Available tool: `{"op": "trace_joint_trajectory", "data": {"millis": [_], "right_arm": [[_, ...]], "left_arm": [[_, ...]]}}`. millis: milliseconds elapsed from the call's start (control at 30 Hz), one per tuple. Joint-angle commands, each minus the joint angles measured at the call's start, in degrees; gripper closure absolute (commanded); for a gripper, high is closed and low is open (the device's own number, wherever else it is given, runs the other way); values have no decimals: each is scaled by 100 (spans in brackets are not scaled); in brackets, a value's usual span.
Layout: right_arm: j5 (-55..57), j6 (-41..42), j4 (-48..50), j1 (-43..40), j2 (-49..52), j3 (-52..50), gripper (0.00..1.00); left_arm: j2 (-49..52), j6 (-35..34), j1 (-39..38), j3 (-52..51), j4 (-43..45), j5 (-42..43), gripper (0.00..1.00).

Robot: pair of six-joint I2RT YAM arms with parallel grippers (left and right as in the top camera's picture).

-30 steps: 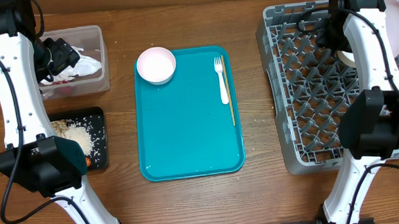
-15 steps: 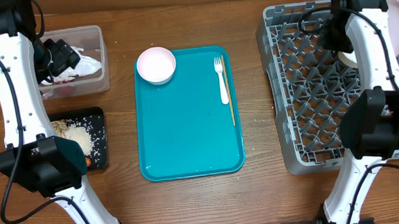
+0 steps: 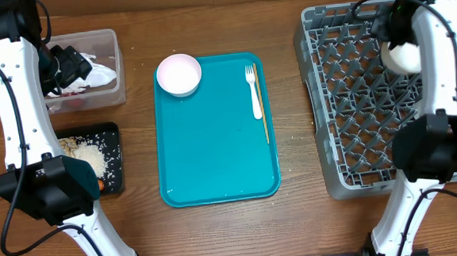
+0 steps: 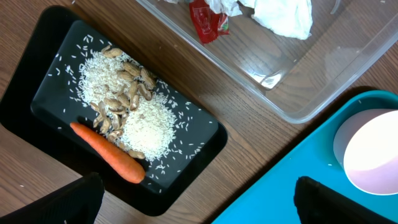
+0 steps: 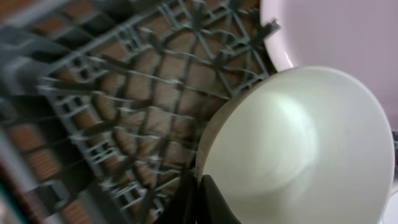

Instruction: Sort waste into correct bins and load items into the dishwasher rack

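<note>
The white bowl overlaps the white-pink plate's edge (image 5: 282, 57), so my right gripper should tip the bowl away from the plate and seat it over the rack's open pegs (image 3: 370, 69).
My right gripper (image 5: 199, 186) is shut on the rim of a white bowl (image 5: 298, 155) and holds it tilted over the far right of the grey dishwasher rack (image 3: 355, 112), next to the white-pink plate (image 5: 336, 31). In the overhead view the bowl (image 3: 403, 56) shows beside the right gripper (image 3: 390, 40). My left gripper (image 4: 199, 211) is open and empty, hovering near the clear tub (image 3: 113, 91). The tub (image 4: 311, 93) holds napkins (image 4: 280, 15) and the red wrapper (image 4: 208, 22). The black tray (image 4: 37, 74) holds rice, beige scraps and the carrot (image 4: 109, 158). The cup is partly in view in the rack.
A teal serving tray (image 3: 214, 153) lies mid-table. On it are a pale pink bowl (image 3: 179, 74) at its far left corner, a white fork (image 3: 253, 91) and a thin wooden stick (image 3: 264, 118). A few rice grains lie on the wood by the trays.
My right arm has moved up, carrying the white bowl, which now shows more in the overhead view. The left arm has not moved.
</note>
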Motion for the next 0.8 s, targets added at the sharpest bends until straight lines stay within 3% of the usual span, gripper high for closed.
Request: {"op": "trace_joint_trajectory", "data": {"millis": [0,167,500,667,767], "right_arm": [[-1655,-55,-48,-225,-402,516,96],[-3928,-389,96,-715,-365,74,96],[-7523,-435,2568,-1443,-361,-2284,96],[-7488,-439,2627,-1445,-345,-2350,96],[-6891,-431,2573,-1471,-345,-2350,96]], "left_arm": [[-7,114,17,-28,-13,-76,0],[-7,111,17,-28,-13,-72,0],[-7,111,17,-28,-61,-72,0],[-7,111,17,-28,-66,-72,0],[-7,114,17,-28,-105,-76,0]]}}
